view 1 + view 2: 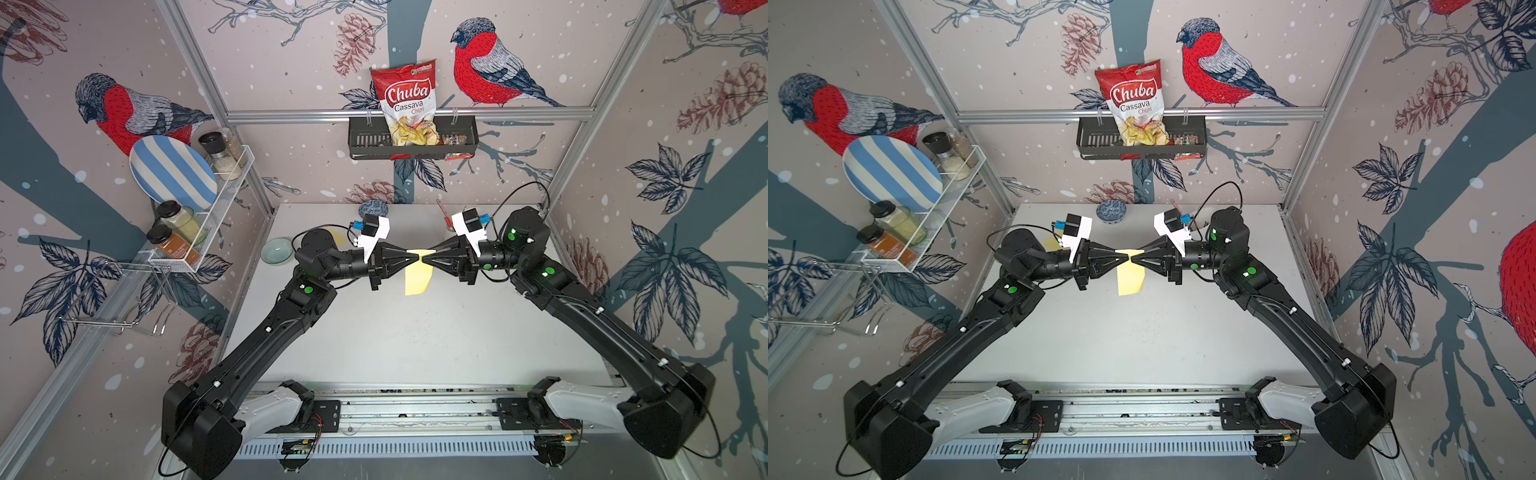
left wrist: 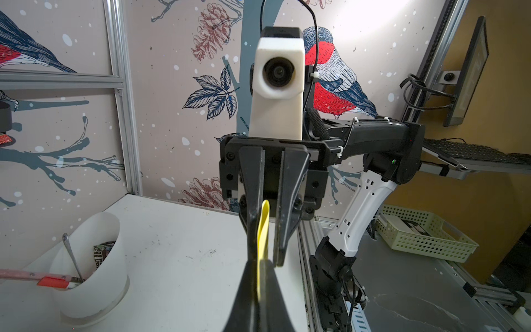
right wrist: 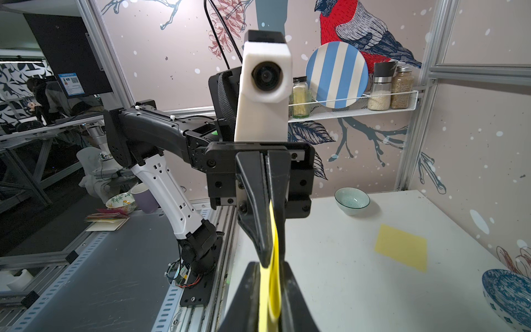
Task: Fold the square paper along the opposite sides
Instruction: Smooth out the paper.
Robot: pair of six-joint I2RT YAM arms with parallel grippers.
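Next, I move my slightly open right gripper down and pinch lower along the paper's hanging edge to flatten the fold, because the paper's curled loop bulges at my right gripper.
Above the middle of the white table, the yellow square paper hangs doubled over between my two grippers, which meet tip to tip. My left gripper is shut on the paper's upper edge. In the left wrist view the paper shows as a thin yellow band. My right gripper faces it from the other side. Its jaws stand a little apart, with the paper's curled loop between them.
A second yellow sheet lies flat on the table behind the left arm. A pale green bowl sits at the left, a blue patterned bowl at the back, and a white cup with a spoon at the back right.
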